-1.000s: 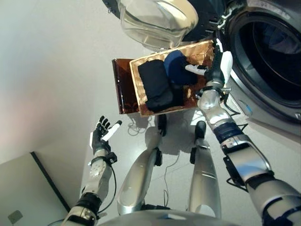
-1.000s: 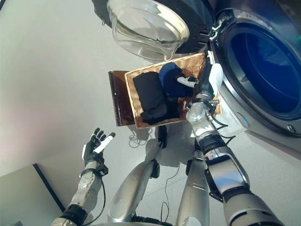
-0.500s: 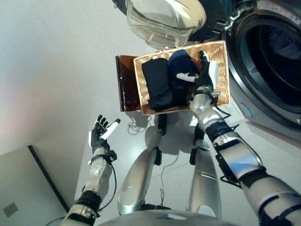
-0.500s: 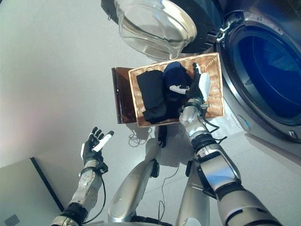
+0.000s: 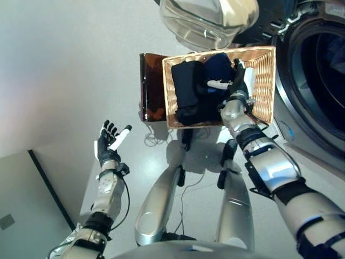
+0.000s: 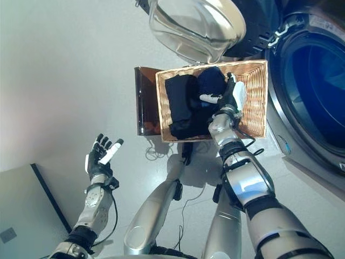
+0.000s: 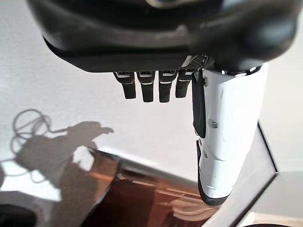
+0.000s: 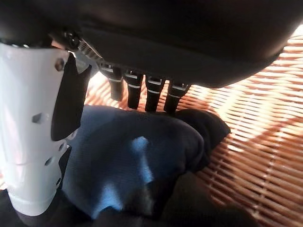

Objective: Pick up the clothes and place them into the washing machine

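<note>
I expect the blue garment [image 5: 217, 65] to spread out wider when I carry it to the washing machine, because it lies bunched up with a rounded fold [image 8: 195, 144].
A wicker basket [image 5: 264, 81] sits on a brown glossy stand in front of the washing machine [image 5: 323, 81]. Inside it lie a black garment [image 5: 186, 89] and a navy blue garment [image 5: 218, 65], side by side. My right hand [image 5: 237, 81] hovers over the basket beside the blue garment [image 8: 137, 161], open, with straight fingers [image 8: 142, 90] and its white-covered thumb [image 8: 33, 127] spread above the cloth, holding nothing. My left hand [image 5: 108, 143] is raised at the lower left over bare floor, open and empty, as its wrist view shows [image 7: 227, 137].
The machine's round glass door [image 5: 210, 19] hangs open above the basket's far edge. The dark drum opening [image 6: 312, 91] lies to the right of the basket. A brown glossy panel [image 5: 151, 86] stands against the basket's left side.
The camera view has shifted. My right hand has moved from the basket's right rim inward to over the blue garment. The left hand stays raised and open.
</note>
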Tool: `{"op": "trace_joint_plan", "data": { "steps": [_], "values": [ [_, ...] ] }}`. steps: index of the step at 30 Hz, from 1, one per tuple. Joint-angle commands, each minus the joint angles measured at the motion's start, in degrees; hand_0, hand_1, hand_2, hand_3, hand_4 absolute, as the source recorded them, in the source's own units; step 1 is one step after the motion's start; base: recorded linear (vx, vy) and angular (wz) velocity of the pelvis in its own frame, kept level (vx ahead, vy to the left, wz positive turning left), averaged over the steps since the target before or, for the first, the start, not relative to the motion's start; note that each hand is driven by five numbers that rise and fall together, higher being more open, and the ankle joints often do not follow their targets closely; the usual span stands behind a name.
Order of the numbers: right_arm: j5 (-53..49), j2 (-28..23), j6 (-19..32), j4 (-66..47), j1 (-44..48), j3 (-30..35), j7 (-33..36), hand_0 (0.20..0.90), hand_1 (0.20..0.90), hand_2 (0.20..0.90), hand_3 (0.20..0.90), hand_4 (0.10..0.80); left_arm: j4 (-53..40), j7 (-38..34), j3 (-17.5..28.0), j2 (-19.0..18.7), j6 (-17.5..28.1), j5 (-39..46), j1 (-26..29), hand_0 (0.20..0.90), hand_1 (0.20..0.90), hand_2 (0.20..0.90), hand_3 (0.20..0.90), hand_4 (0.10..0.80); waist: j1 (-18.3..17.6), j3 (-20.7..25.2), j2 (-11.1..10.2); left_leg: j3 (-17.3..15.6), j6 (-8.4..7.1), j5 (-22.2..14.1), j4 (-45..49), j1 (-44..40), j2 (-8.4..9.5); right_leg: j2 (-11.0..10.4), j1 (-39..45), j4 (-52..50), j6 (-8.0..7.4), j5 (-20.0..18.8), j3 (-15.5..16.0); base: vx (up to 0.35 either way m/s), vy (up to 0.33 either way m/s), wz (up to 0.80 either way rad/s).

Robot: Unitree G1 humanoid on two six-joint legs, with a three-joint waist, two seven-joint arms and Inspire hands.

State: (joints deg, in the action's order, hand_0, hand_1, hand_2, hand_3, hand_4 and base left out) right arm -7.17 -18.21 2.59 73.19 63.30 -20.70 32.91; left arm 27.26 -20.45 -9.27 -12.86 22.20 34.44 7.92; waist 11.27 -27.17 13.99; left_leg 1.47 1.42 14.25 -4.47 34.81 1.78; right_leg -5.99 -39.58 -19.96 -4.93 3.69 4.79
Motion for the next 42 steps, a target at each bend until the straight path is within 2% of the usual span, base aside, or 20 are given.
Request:
{"op": "trace_joint_plan", "data": {
  "steps": [1,7,20,29,37,42],
  "values": [
    [0.74,-1.63,1.38,0.08,7.24,-1.68,-0.22,0.900,0.900,0.900,0.900,0.800,-5.04,-1.53,2.96,-5.00,5.30,0.01,2.24,0.900,0.900,0.900,0.900,0.800,2.31,-1.92,1.89,-4.90,-5.99,-3.53,-0.53,-1.27,1.32,0.33,-0.85,2.98,0.15,-2.71,-2.96,0.000,0.009,0.07],
    [1.94,-4.75,-0.46,3.65,10.58,-3.27,-2.31,0.900,0.900,0.900,0.900,0.800,-8.07,-1.66,4.04,-5.16,5.41,0.52,2.90,0.900,0.900,0.900,0.900,0.800,3.23,-2.63,2.08,-3.96,-5.79,-3.10,-0.53,0.72,1.70,-0.01,-3.13,1.37,0.06,-2.17,-2.57,-0.007,0.008,0.05],
    [2.48,-7.04,-1.68,6.46,12.65,-4.73,-5.83,0.900,0.900,0.900,0.900,0.800,-10.35,-1.23,4.15,-4.40,4.93,1.25,4.06,0.900,0.900,0.900,0.900,0.800,4.79,-2.63,2.17,-1.64,-5.52,-2.48,-0.53,3.29,2.72,-1.17,-5.58,-1.09,0.01,-0.27,-1.27,0.002,0.006,0.04],
    [2.41,-0.80,-0.82,5.05,11.81,-4.75,-6.03,0.900,0.900,0.900,0.900,0.800,-7.75,-1.78,3.77,-3.45,4.48,1.61,4.90,0.900,0.900,0.900,0.900,0.800,4.88,-2.63,0.72,-1.49,-5.26,-2.61,-0.53,2.29,2.61,-0.79,-3.77,0.40,0.18,-1.02,-0.69,0.007,0.006,0.05],
    [2.94,5.10,-0.65,4.13,9.99,-4.80,-5.90,0.900,0.900,0.900,0.900,0.800,-6.30,-2.09,3.52,-3.08,4.23,2.02,4.97,0.900,0.900,0.900,0.900,0.800,4.25,-2.62,-0.87,-1.39,-5.05,-3.37,-0.53,-2.28,2.55,-0.71,1.29,1.37,0.23,-0.81,-0.40,0.005,-0.002,0.01],
    [3.25,7.01,-0.63,4.13,8.17,-4.32,-5.79,0.900,0.900,0.900,0.900,0.800,-5.28,-1.84,3.00,-3.02,4.04,2.52,4.71,0.900,0.900,0.900,0.900,0.800,4.52,-1.39,-1.92,-1.16,-4.76,-3.91,-0.53,-4.20,2.36,-0.63,3.95,2.90,0.17,-1.22,0.16,0.041,-0.010,0.05]
  ]
}}
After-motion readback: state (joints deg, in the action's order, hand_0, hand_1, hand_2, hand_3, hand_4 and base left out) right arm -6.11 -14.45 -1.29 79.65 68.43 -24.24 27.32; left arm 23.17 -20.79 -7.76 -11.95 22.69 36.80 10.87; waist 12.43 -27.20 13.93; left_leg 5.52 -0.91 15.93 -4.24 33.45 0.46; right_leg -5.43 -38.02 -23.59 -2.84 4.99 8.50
